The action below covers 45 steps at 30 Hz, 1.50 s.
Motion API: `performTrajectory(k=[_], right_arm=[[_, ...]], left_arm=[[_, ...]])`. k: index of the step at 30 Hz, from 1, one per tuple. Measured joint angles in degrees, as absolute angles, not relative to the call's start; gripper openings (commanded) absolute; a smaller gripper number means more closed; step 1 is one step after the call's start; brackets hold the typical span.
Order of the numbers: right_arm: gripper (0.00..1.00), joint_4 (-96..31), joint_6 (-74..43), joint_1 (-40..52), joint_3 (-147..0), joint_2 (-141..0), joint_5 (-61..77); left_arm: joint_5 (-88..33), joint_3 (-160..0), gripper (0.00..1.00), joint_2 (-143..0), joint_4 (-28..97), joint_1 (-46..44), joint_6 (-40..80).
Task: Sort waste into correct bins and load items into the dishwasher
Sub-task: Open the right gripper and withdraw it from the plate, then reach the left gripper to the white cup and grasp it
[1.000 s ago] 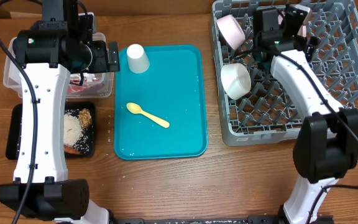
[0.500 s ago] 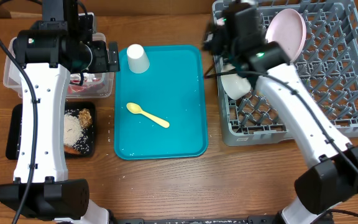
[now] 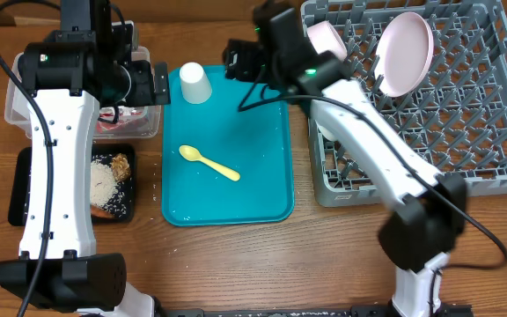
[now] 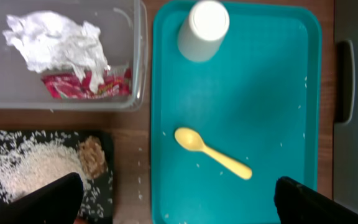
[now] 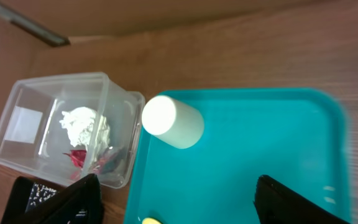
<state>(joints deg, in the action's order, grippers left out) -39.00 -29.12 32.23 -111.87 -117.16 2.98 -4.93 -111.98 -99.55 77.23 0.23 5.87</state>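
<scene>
My left gripper should move the white cup mid-tray [image 3: 247,141] so that my right gripper can take it, because the cup stands at the teal tray's far corner [image 3: 195,84] next to the clear tub.
A small white cup [image 3: 195,83] stands upside down at the back of the teal tray [image 3: 271,176], and also shows in the right wrist view [image 5: 173,122]. A pale yellow spoon [image 3: 209,163] lies mid-tray. My right gripper [image 3: 238,60] hovers open and empty over the tray's back, just right of the cup [image 5: 179,205]. My left gripper [image 4: 179,205] is open and empty above the tray's left edge. The clear tub [image 4: 17,93] holds crumpled paper [image 4: 55,43] and a red wrapper [image 4: 86,87]. The black tray [image 3: 25,189] holds rice [image 3: 104,183] and brown bits [image 3: 121,165].
The grey dish rack [image 3: 465,114] stands at the right with a pale plate [image 3: 405,53] upright between pegs and a bowl [image 3: 328,40] at its back left corner. My right arm crosses the rack's left side and hides what lies under it.
My right arm has swung left out of the rack, leaving the plate standing there, and its gripper is now over the tray near the cup. The left arm has not moved.
</scene>
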Motion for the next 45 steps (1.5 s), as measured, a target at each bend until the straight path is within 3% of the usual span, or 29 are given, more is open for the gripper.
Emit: performTrajectory(k=[6,16,20,25,27,33,40,45], right_arm=[[0.79,-34.8,-29.8,35.2,-114.0,-127.1,4.1],[0.79,-30.7,-28.0,39.3,-123.1,-135.7,-1.2],[0.86,-29.7,-26.3,39.3,-123.8,-136.4,-3.5],[1.00,-42.8,-23.8,38.6,-127.8,-136.9,-4.7],[1.00,-50.8,-23.3,37.6,-131.9,-136.9,-4.8],[1.00,-69.5,-22.7,26.0,-147.6,-134.1,-2.6],[1.00,-77.1,-22.7,9.6,-150.3,-129.4,2.4],[1.00,-80.9,-22.6,6.3,-150.3,-129.4,4.1]], left_arm=[[-5.6,-112.2,1.00,-99.5,81.0,3.2,5.9],[-8.5,-113.0,1.00,-99.5,82.1,16.6,7.1],[-9.7,-113.0,1.00,-99.5,82.1,17.6,7.2],[-10.4,-113.0,1.00,-99.5,81.8,17.6,7.4],[-11.2,-113.0,1.00,-99.5,79.0,17.6,8.5],[-17.8,-113.2,1.00,-99.5,70.3,15.9,11.9],[-23.0,-113.3,1.00,-101.2,59.5,6.1,4.0],[-16.6,-113.5,1.00,-106.8,52.7,-4.3,-2.2]])
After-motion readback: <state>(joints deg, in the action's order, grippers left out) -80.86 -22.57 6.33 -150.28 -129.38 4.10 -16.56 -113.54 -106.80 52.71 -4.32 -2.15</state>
